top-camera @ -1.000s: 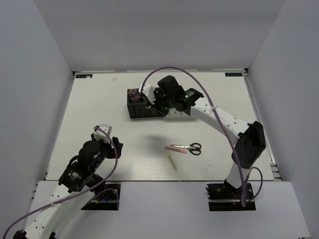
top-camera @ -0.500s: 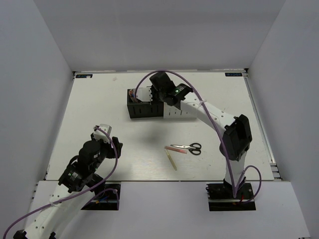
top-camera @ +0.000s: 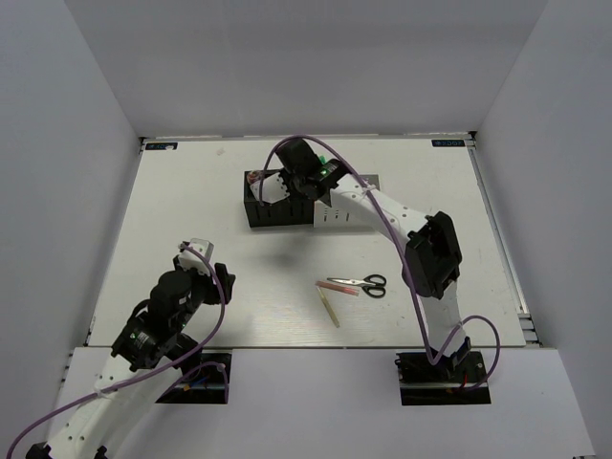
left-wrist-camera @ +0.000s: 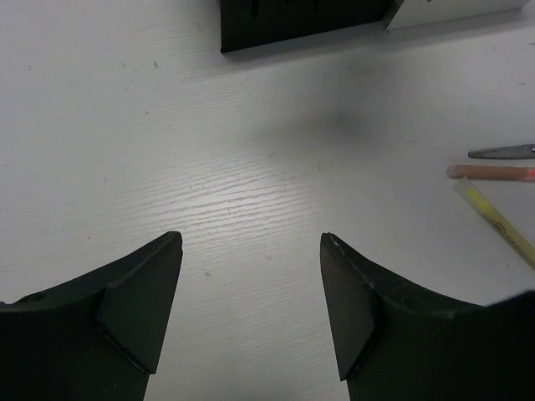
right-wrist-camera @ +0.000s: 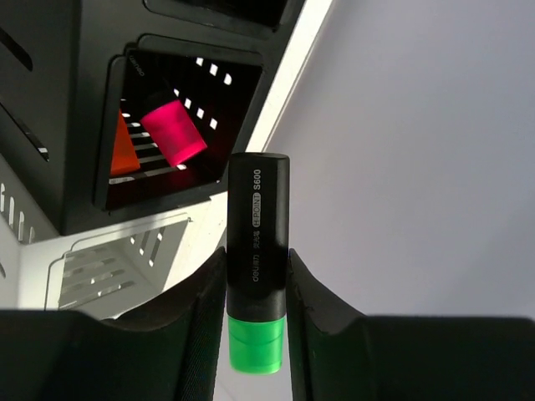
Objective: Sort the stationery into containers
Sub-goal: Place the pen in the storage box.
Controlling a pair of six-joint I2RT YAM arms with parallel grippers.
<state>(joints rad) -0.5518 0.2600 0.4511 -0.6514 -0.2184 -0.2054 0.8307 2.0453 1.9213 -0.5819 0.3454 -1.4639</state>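
I should go on carrying the green-capped highlighter with my right gripper until its black end goes into the black cell [right-wrist-camera: 216, 125], which holds other highlighters [right-wrist-camera: 174, 134] and has open room.
My right gripper [right-wrist-camera: 257, 288] is shut on a black highlighter [right-wrist-camera: 257, 225] with a green cap, held above the containers. Below it, a black container cell [right-wrist-camera: 180, 63] holds a pink-capped highlighter [right-wrist-camera: 174, 132] and an orange-capped one [right-wrist-camera: 124, 152]. A white cell [right-wrist-camera: 125, 259] adjoins it. In the top view the right gripper [top-camera: 274, 184] hangs over the left black end of the container row [top-camera: 277, 214]. Scissors [top-camera: 361, 284], a pink stick [top-camera: 342, 290] and a pale stick [top-camera: 330, 308] lie mid-table. My left gripper [top-camera: 201, 256] is open and empty.
The left wrist view shows the scissors' tip [left-wrist-camera: 501, 152], the pink stick [left-wrist-camera: 493, 173] and the pale stick [left-wrist-camera: 497, 224] at the right, with the black container [left-wrist-camera: 301, 21] at the top. White walls enclose the table on three sides.
My right gripper has swung toward the far wall over the container row with the green-capped highlighter, turning as it went. The left arm has not moved.
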